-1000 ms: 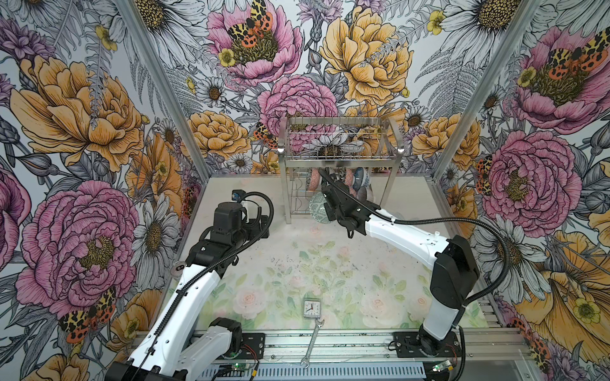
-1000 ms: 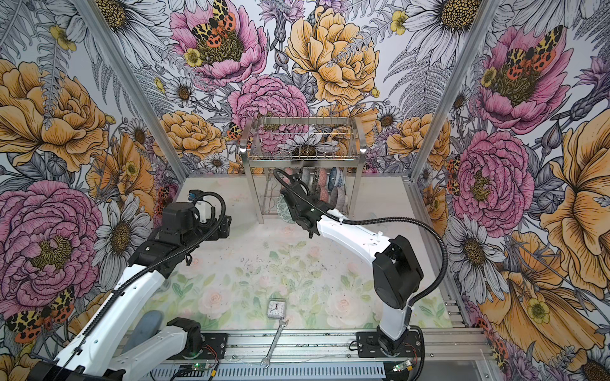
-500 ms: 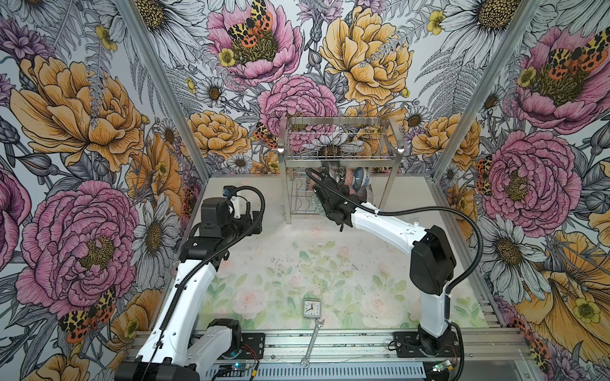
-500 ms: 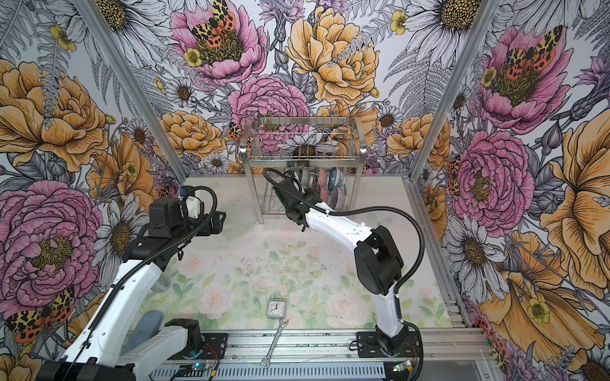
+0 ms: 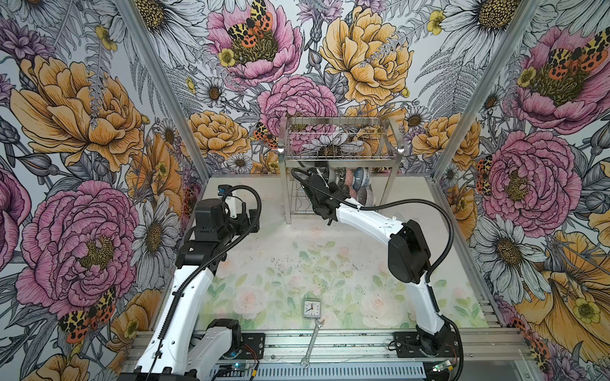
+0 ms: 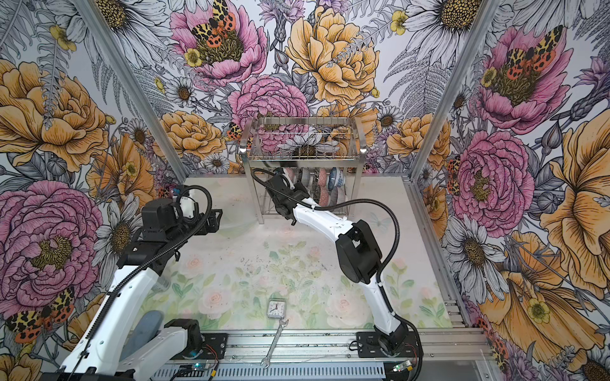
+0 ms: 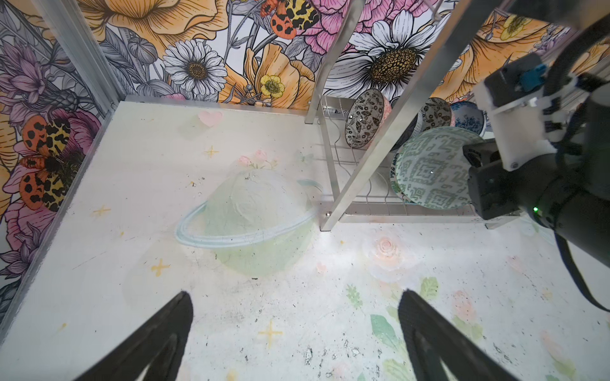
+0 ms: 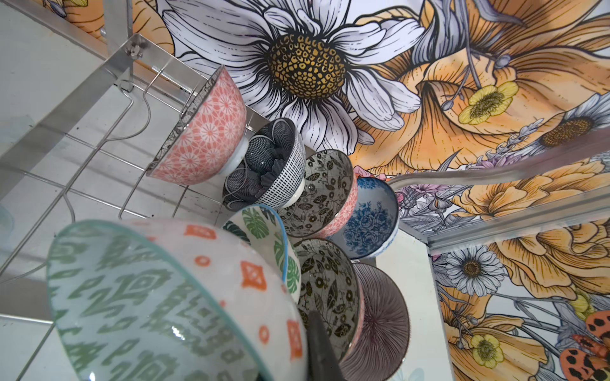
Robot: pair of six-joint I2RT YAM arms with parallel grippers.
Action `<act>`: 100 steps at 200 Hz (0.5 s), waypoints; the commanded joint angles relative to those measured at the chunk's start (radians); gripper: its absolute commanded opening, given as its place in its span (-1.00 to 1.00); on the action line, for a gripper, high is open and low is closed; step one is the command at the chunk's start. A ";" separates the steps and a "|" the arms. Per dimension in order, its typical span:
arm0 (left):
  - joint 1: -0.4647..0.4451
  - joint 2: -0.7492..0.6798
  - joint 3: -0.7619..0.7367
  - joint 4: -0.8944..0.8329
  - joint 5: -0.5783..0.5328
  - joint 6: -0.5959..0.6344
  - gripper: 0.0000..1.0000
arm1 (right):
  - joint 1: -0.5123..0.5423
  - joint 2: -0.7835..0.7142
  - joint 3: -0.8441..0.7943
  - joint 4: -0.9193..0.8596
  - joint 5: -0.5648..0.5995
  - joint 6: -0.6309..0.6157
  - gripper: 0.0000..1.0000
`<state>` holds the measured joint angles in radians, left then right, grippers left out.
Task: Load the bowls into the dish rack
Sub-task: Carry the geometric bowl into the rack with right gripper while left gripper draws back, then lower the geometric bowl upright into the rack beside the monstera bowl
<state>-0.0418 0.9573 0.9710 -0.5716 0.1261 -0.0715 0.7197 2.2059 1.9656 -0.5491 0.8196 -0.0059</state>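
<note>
The grey-green bowl's opening [image 8: 152,314] faces the same way as the pink bowl's, so I should keep lowering it with my right gripper until its rim meets the lower level's free wires [image 7: 375,185].
The dish rack [image 5: 340,155] [image 6: 303,155], shiny steel wire with two tiers, stands at the back of the table. Several patterned bowls [image 5: 358,181] [image 6: 330,184] lean in its lower tier: a pink one [image 8: 204,132], a dark blue petal one [image 8: 267,158], a black-white floral one [image 8: 326,191] and a blue-white one [image 8: 369,217]. My right gripper [image 5: 325,186] [image 8: 297,330] reaches under the upper tier, shut on the rim of a grey-green geometric bowl [image 8: 148,297] [image 7: 429,171] held just above the lower tier. My left gripper [image 7: 295,297] [image 5: 246,214] hangs open over the bare table, left of the rack.
A small square clock [image 5: 311,308] lies near the front edge, with a wrench [image 5: 312,343] on the metal rail in front of it. Floral walls close in the table on three sides. A rack leg [image 7: 373,138] stands between my left gripper and the held bowl.
My right arm has pushed further in under the rack's upper tier with the geometric bowl. My left arm has drawn back a little to the left, still open.
</note>
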 commanded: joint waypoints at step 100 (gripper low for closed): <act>0.034 -0.009 -0.015 0.035 0.044 -0.019 0.97 | 0.004 0.198 0.245 0.119 0.096 -0.176 -1.00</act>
<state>-0.0208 0.9573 0.9703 -0.5713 0.1417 -0.0788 0.7197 2.3692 2.1349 -0.4934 0.8593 -0.1310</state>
